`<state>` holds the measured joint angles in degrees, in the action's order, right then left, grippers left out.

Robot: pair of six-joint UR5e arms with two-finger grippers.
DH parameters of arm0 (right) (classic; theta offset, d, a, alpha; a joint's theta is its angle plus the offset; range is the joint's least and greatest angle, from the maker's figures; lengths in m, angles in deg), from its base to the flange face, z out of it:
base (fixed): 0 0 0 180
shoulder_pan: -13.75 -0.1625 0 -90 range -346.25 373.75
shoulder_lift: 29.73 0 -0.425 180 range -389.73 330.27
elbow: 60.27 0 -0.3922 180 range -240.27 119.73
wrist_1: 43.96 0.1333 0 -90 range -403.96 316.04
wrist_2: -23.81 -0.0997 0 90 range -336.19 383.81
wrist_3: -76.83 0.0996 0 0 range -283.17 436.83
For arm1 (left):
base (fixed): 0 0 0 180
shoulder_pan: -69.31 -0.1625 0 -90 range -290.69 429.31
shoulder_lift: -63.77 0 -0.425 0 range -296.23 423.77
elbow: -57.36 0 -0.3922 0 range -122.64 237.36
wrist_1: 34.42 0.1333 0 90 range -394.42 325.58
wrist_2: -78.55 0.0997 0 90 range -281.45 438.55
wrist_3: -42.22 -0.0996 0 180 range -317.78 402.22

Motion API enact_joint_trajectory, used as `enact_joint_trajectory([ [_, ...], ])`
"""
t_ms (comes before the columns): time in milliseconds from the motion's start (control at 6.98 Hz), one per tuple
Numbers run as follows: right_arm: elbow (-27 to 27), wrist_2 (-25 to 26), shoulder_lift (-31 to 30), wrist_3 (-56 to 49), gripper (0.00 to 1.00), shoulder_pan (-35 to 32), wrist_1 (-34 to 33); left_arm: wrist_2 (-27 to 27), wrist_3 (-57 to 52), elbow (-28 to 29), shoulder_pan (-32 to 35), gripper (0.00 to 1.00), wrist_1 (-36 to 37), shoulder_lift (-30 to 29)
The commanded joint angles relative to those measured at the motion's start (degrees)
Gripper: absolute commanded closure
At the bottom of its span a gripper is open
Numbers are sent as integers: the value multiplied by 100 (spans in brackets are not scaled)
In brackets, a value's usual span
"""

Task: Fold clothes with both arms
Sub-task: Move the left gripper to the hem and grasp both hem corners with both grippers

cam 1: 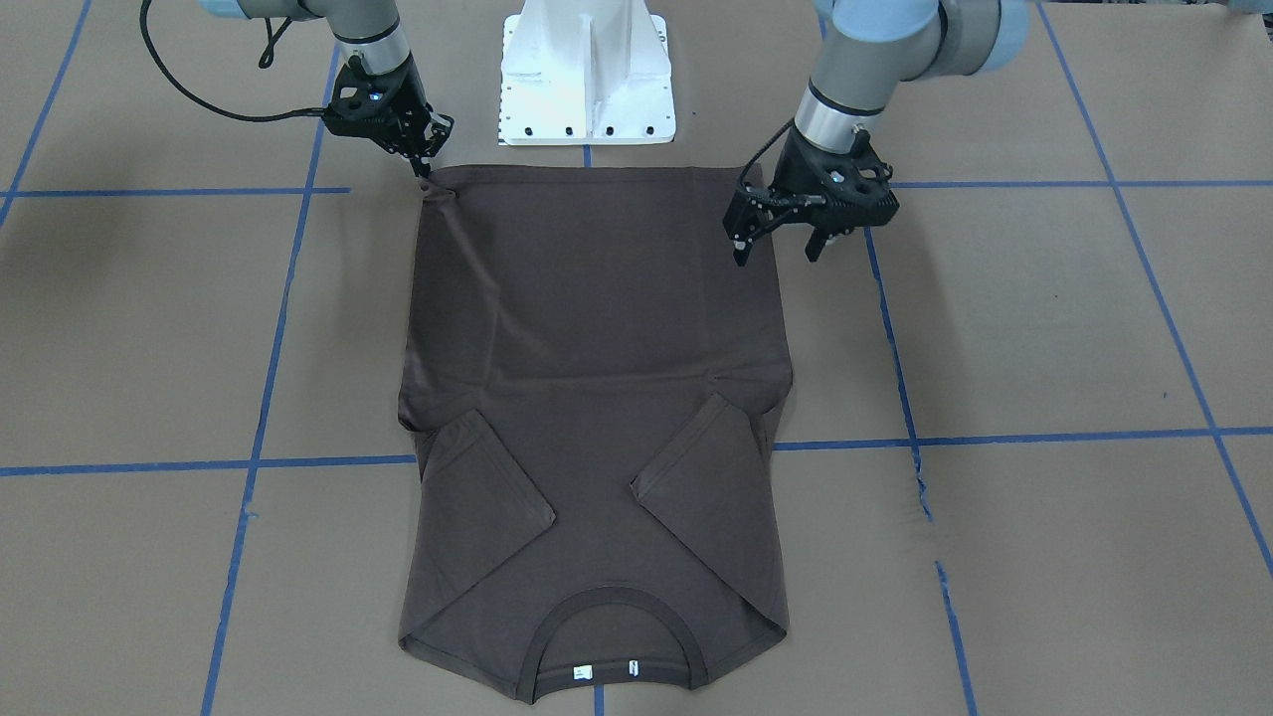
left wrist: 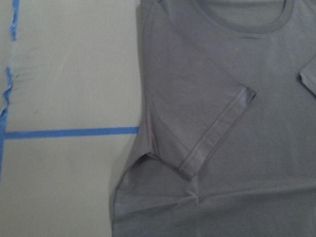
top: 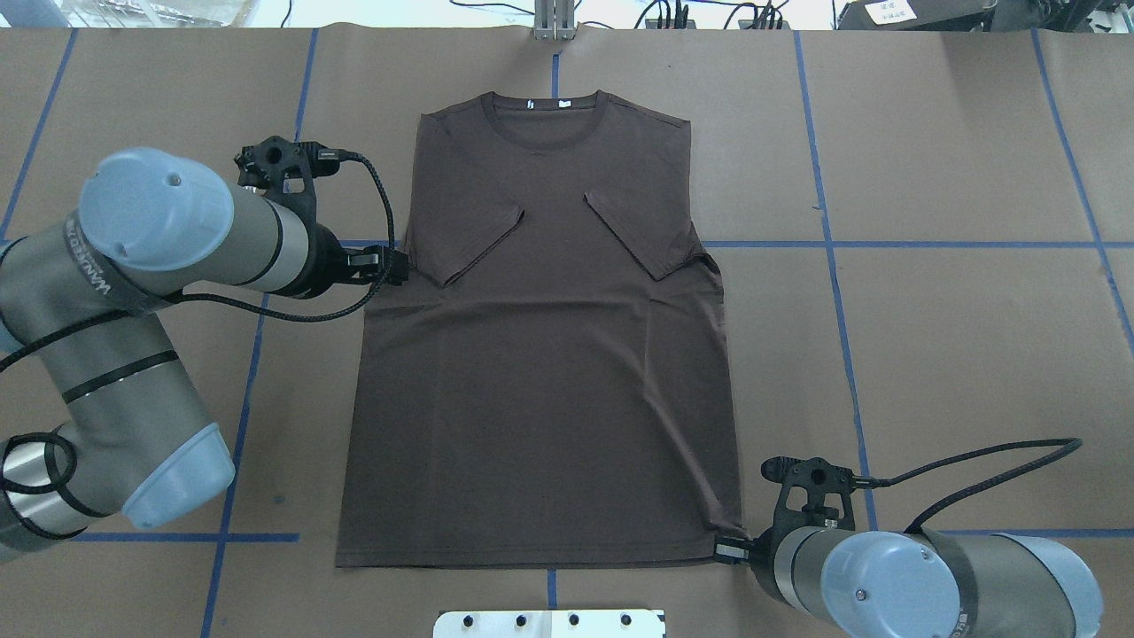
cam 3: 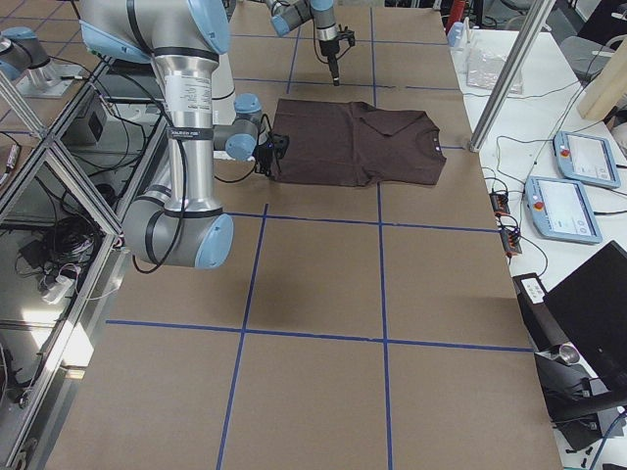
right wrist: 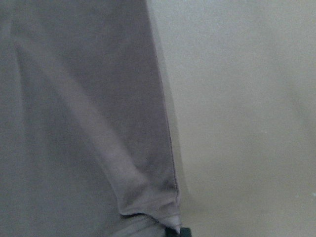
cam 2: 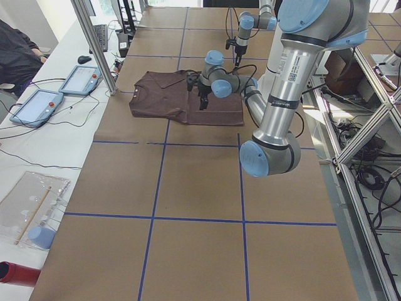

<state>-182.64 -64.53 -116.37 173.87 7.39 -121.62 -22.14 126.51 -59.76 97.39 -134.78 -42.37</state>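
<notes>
I expect the folded sleeves (cam 1: 718,513) and collar to slide along when I pull the T-shirt's hem, because the dark brown T-shirt lies stretched flat from hem to collar (cam 1: 594,382).
The dark brown T-shirt (cam 1: 597,398) lies flat on the brown table, collar (top: 542,124) away from me and both short sleeves folded in over the chest. White labels show at the neck. My right gripper (cam 1: 422,164) is shut on the hem corner nearest the base (top: 725,549). Creases run from that pinch, and the right wrist view shows the corner (right wrist: 170,219) at a fingertip. My left gripper (cam 1: 777,251) hangs open above the shirt's other side edge, holding nothing. In the left wrist view the folded sleeve (left wrist: 217,123) and armpit lie below it.
The white base pedestal (cam 1: 587,80) stands just behind the hem. Blue tape lines (top: 886,244) divide the table into squares. Beyond the collar end are a metal post (cam 2: 94,44), two tablets (cam 3: 573,157) and a seated person (cam 2: 19,53).
</notes>
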Motion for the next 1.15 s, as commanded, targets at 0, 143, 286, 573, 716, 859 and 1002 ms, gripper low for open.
enact_joint_trajectory([
  [0, -102, -8, 59, -193, 100, -119, 23, 696, 1538, -495, -1351, 1, 34, 585],
  [143, -94, -8, 120, -282, 100, -145, 23, 943, 1920, -478, -1723, 2, 234, 630],
  [286, -85, -17, 190, -309, 100, -163, 23, 972, 2289, -460, -2040, 7, 314, 647],
  [573, -94, -17, 209, -344, 100, -190, 23, 1139, 2398, -329, -2253, 11, 315, 691],
  [716, -94, -17, 235, -353, 100, -207, 23, 1139, 2442, -293, -2271, 14, 315, 709],
  [859, -85, -8, 270, -344, 100, -216, 23, 1139, 2434, -258, -2271, 16, 315, 709],
  [1002, -94, -17, 270, -353, 100, -242, 23, 1148, 2390, -258, -2263, 19, 324, 727],
])
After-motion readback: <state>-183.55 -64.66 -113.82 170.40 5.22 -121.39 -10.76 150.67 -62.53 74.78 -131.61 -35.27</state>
